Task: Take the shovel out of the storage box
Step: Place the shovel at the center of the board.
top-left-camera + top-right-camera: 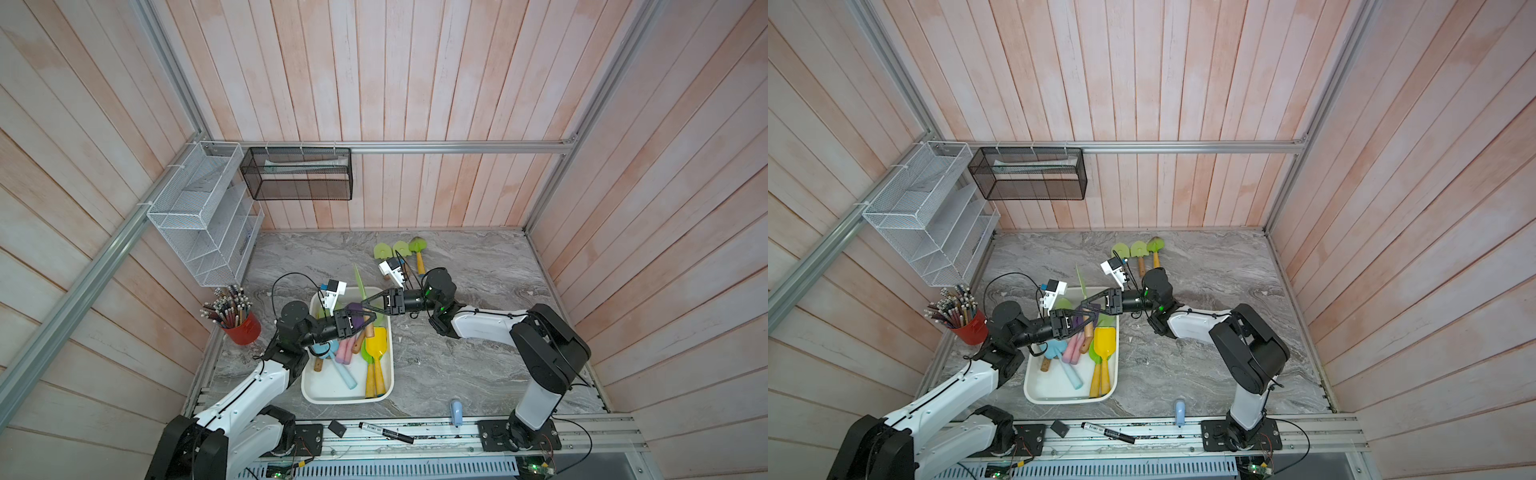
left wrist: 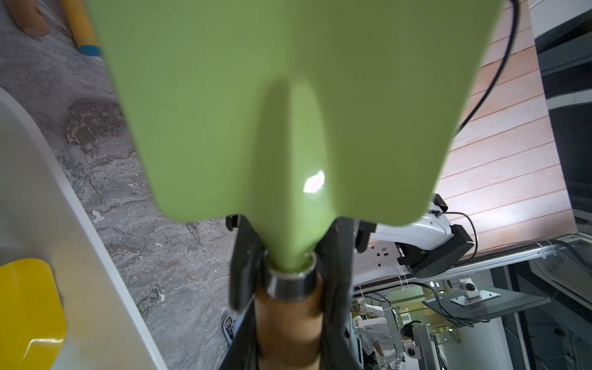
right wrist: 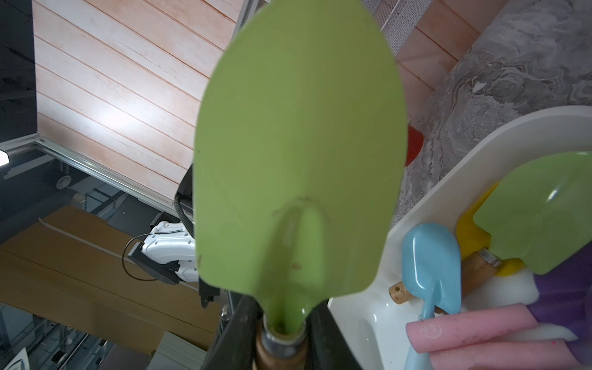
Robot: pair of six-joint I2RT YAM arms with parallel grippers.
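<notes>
Both of the robot's grippers are holding the shovel's collar [image 2: 289, 284], so the left gripper should open and move back before the right gripper lays the shovel beside the green shovels.
A green-bladed shovel [image 1: 358, 280] [image 1: 1080, 279] with a wooden handle is held nearly level over the far end of the white storage box [image 1: 349, 401] [image 1: 1067, 401], blade pointing to the back. Both grippers grip it at once. My left gripper [image 1: 371, 319] [image 2: 288, 298] is shut on the handle just under the metal collar, and the blade [image 2: 288, 112] fills its wrist view. My right gripper [image 1: 365, 305] [image 3: 282, 336] comes in from the right, jaws pressed against the same collar below the blade [image 3: 298, 144]. The box [image 3: 480, 141] also holds yellow [image 1: 376, 343], blue [image 3: 431, 266] and other green shovels.
Three green shovels [image 1: 401, 249] lie on the marble table behind the right arm. A red cup of pencils [image 1: 243, 326] stands left of the box. On the wall hang a white wire rack [image 1: 203, 212] and a black mesh basket [image 1: 297, 174]. A marker [image 1: 386, 432] lies on the front rail.
</notes>
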